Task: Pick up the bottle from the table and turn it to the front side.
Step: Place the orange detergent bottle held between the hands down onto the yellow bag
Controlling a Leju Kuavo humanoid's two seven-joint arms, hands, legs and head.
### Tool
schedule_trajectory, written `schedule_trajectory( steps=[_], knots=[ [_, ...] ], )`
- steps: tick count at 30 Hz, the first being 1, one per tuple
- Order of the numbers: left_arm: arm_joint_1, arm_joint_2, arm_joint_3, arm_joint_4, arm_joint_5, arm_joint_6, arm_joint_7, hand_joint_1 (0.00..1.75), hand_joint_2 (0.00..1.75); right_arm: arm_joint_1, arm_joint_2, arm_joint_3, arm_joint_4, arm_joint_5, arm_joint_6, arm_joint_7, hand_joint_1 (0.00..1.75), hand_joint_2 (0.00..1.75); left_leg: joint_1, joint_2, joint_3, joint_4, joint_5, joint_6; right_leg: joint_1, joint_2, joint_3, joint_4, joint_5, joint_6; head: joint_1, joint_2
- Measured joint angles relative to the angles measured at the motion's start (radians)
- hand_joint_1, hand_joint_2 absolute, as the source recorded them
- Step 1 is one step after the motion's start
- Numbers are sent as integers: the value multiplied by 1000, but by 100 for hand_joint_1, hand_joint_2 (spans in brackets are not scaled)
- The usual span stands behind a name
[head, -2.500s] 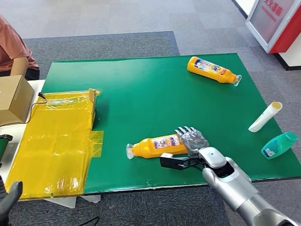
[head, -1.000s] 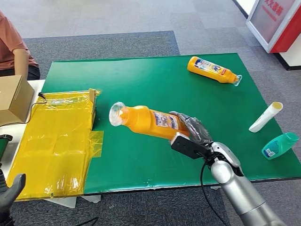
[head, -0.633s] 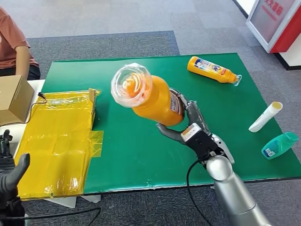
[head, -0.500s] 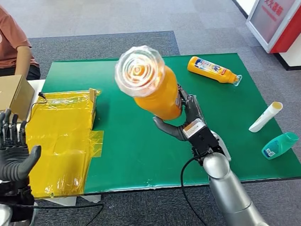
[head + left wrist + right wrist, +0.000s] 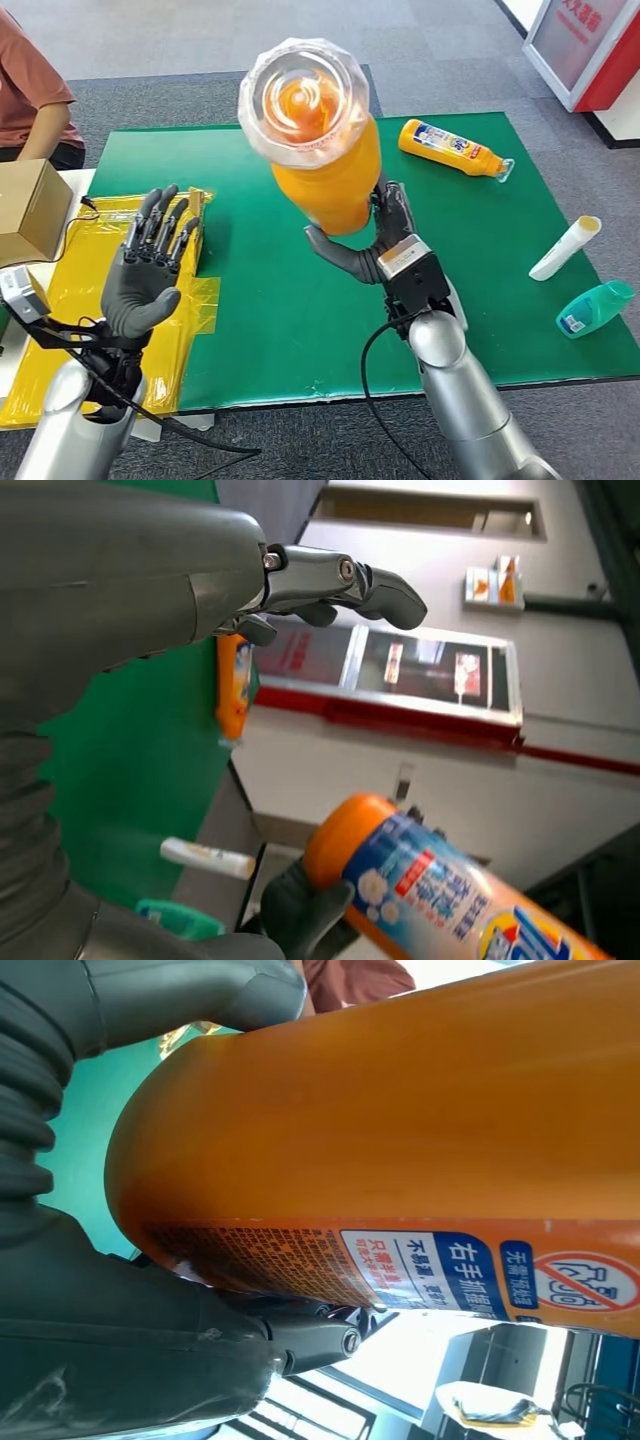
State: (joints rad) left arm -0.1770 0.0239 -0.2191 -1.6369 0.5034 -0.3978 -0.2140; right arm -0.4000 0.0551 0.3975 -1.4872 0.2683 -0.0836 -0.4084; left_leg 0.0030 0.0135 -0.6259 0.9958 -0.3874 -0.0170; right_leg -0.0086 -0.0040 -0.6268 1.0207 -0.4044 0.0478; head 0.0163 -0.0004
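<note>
I expect the orange bottle [image 5: 330, 185] to roll and move its label sideways when I lay it down on the yellow sheet, because its body is rounded [image 5: 355, 185].
My right hand [image 5: 375, 240] grips an orange bottle [image 5: 324, 150] by its base and holds it up above the green table [image 5: 287, 300], its clear cap [image 5: 303, 98] pointing toward the head camera. In the right wrist view the bottle [image 5: 392, 1160] shows its printed back label between thumb and fingers. The left wrist view catches the bottle [image 5: 438, 890] with its front label. My left hand [image 5: 147, 270] is raised over the yellow sheet with fingers spread and nothing in it; it also shows in its own wrist view [image 5: 226, 570].
A second orange bottle [image 5: 451, 147] lies at the table's far right. A white tube [image 5: 564, 248] and a teal bottle [image 5: 594, 307] lie near the right edge. Yellow plastic sheet [image 5: 113, 250] covers the left side, beside a cardboard box [image 5: 30, 205]. A person [image 5: 30, 110] sits at far left.
My right hand lifted the orange bottle off the table and tipped it up, cap swinging toward the camera. My left hand rose into view from below, fingers spread.
</note>
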Motion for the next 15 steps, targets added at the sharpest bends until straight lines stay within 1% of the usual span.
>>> schedule_trajectory(
  steps=[5, 10, 13, 15],
  knots=[
    [-79, 13, -121, 22, 31, -8, 47, 0, 175, -17, 13, 6, 40, 5, -22, -2, 175, 175, 0, 0, -1, 0, 0, 0, 0, 0, 0, 0, 0, 0, 0, 0],
    [-170, 15, -251, 35, 21, 7, 101, 0, 175, -31, 28, 18, 98, 19, -45, -4, 175, 175, 0, 0, -1, 0, 1, 1, 0, 0, 0, 0, 1, 0, 0, 0],
    [-200, 16, -304, 42, 7, 28, 112, 0, 175, -35, 32, 22, 122, 24, -60, -6, 175, 175, 0, 0, -1, 0, 1, 1, 0, 0, 0, 0, 1, 0, 0, 0],
    [-216, 19, -324, 48, 1, 45, 114, 0, 175, -38, 34, 23, 135, 27, -69, -7, 175, 175, 0, 0, -1, 0, 1, 0, 0, 0, -1, 0, 1, 0, 0, 0]
  ],
)
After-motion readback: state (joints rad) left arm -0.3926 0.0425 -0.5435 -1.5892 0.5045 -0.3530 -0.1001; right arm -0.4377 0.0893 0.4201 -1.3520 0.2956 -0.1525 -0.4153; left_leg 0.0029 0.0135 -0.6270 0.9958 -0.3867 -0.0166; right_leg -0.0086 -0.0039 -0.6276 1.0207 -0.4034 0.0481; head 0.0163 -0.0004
